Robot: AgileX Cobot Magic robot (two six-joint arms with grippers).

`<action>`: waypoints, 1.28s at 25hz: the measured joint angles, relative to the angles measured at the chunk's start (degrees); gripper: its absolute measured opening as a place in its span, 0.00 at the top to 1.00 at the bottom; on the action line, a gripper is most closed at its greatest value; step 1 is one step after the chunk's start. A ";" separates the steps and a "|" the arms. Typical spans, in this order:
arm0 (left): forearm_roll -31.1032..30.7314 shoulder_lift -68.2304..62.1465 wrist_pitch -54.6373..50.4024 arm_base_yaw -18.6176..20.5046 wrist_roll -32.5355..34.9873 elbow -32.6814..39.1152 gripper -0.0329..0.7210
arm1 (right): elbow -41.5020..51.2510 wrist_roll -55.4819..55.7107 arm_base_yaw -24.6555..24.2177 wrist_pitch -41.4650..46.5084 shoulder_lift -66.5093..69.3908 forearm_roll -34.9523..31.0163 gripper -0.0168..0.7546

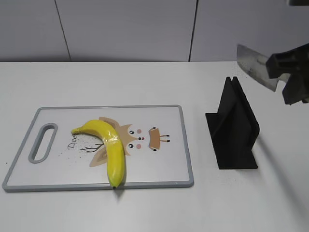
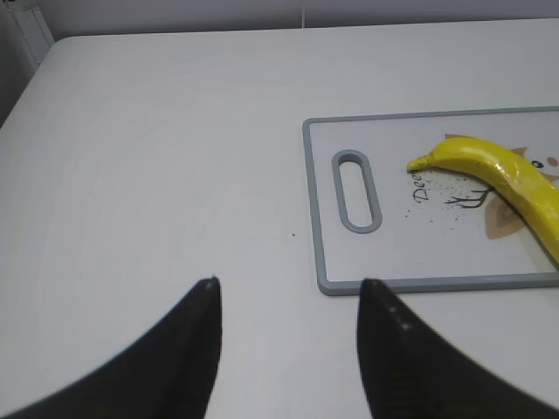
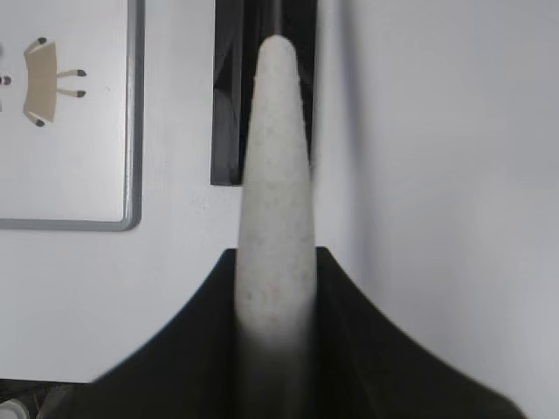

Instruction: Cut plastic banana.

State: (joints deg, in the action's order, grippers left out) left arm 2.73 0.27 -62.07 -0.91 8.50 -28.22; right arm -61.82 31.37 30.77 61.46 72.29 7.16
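The plastic banana (image 1: pixel 114 149) lies loose on the white cutting board, so it will move a little and stay in one piece when the robot presses the knife across.
The plastic banana (image 1: pixel 110 147) lies curved on the white cutting board (image 1: pixel 58 164), dark tip at the board's front edge; it also shows in the left wrist view (image 2: pixel 507 179). My right gripper (image 1: pixel 285 72) is shut on a grey speckled knife (image 1: pixel 253 65), held in the air above and right of the black knife stand (image 1: pixel 234 128). In the right wrist view the knife (image 3: pixel 278 192) runs out between the jaws (image 3: pixel 275 279) over the stand (image 3: pixel 229 87). My left gripper (image 2: pixel 288 297) is open and empty over bare table, left of the board (image 2: pixel 319 218).
The board has a grey rim, a handle slot (image 1: pixel 42 142) at its left end and a printed deer cartoon (image 1: pixel 140 137). A white panelled wall stands behind the white table.
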 joint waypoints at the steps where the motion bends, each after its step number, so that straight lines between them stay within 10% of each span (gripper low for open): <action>1: 0.00 0.00 0.00 0.00 0.00 0.00 0.31 | 0.00 0.13 0.00 0.00 -0.88 0.37 0.73; 19: 4.00 -13.05 6.68 0.05 2.39 -3.28 0.31 | -3.48 -9.27 0.00 -16.91 -3.67 6.55 0.73; 32: 14.02 -44.65 18.64 0.05 24.10 -19.79 0.31 | -4.08 -35.75 0.00 -24.10 8.83 6.55 0.73</action>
State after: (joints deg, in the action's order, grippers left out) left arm 16.76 -44.38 -43.43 -0.87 32.60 -48.01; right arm -65.90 -4.38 30.77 37.36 81.12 13.71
